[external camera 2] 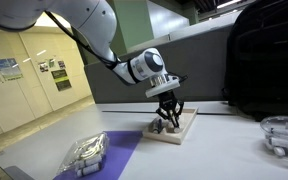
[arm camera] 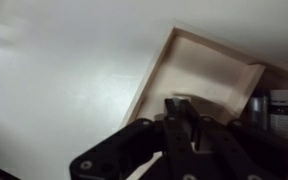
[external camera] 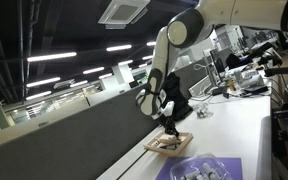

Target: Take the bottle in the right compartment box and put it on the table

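Observation:
The tray's pale section [arm camera: 197, 75] is under my gripper's closed fingers, so next I open them and bring them down around the bottle there before I lift.
The compartment box [external camera: 169, 146], a shallow light-wood tray, lies on the white table [external camera: 246, 125]. It shows in both exterior views [external camera 2: 176, 133] and at the upper right of the wrist view [arm camera: 189, 60]. My gripper [external camera: 170, 128] [external camera 2: 165, 121] hangs at a slight tilt just over the tray. In the wrist view its fingers [arm camera: 180, 108] are closed, above a pale section, with a white-capped bottle at their tips. A dark bottle with a white label [arm camera: 281, 108] stands in the tray's section at the right edge, apart from the fingers.
A purple mat with white objects [external camera: 204, 168] [external camera 2: 92, 152] lies on the table next to the tray. A dark grey partition wall [external camera: 74, 130] runs along the table's edge. A clear container [external camera 2: 284, 135] and a large black object [external camera 2: 269, 60] are beyond the tray.

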You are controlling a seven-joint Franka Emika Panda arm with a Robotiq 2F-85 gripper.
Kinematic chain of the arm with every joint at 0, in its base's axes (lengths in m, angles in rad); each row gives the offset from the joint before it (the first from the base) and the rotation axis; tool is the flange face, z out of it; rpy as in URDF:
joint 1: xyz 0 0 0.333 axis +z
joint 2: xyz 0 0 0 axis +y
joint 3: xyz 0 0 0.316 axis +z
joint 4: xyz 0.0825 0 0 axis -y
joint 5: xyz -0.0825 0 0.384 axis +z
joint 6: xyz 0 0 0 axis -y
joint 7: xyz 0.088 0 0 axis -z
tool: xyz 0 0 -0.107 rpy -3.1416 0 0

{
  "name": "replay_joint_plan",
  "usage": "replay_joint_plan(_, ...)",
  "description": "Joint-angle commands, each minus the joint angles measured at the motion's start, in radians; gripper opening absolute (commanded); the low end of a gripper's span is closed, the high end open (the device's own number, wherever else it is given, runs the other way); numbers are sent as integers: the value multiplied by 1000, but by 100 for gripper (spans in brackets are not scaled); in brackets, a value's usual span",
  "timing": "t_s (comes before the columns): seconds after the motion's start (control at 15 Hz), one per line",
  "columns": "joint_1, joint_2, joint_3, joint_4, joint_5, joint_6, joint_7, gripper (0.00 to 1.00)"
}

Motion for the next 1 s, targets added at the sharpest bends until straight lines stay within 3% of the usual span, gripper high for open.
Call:
replay_joint_plan(0.0,-4,33,4,61,-16,-39,2,35)
replay_joint_plan(0.13,-8,42,1,78,-14,-49,5,40)
replay_joint_plan(0.4,-13,70,-4,117,-15,-73,9,66)
replay_joint_plan(0.47,-15,77,-3,126,-14,-77,7,24)
replay_joint_plan(0.6,-15,87,-4,143,-15,-90,7,28)
replay_joint_plan(0.87,-11,101,-2,162,-20,-107,7,1)
replay_joint_plan(0.93,-11,105,-2,167,-23,-110,7,0)
